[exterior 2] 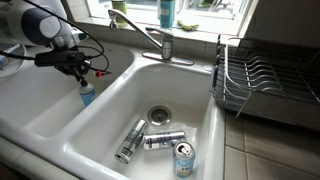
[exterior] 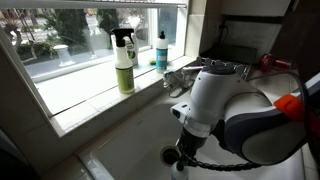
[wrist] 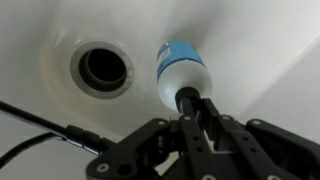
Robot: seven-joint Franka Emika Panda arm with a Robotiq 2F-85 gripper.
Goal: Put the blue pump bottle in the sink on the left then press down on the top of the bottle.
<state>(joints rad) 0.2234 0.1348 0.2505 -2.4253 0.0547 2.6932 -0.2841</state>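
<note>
My gripper should open, since it holds the blue pump bottle by its black pump top [wrist: 188,96], then rise clear and close the fingers above it [exterior 2: 84,82] before pressing down.
The blue pump bottle [wrist: 185,72], white with a blue label and a black pump top, stands upright in the left sink basin [exterior 2: 50,110] beside the drain [wrist: 102,68]. It also shows in an exterior view [exterior 2: 86,96], close to the divider. My gripper [wrist: 190,105] is straight above it. The fingers are closed together with their tips on the pump top. In both exterior views the gripper [exterior 2: 84,76] [exterior: 185,150] reaches down into the basin. Only the top part of the bottle shows in the other exterior view.
The right basin [exterior 2: 190,90] holds three cans [exterior 2: 163,140] near its drain. The faucet [exterior 2: 160,42] stands behind the right basin, and a dish rack [exterior 2: 265,80] to the right. A spray bottle [exterior: 123,60] and a blue bottle [exterior: 161,50] stand on the windowsill. A black cable [wrist: 45,125] trails by the gripper.
</note>
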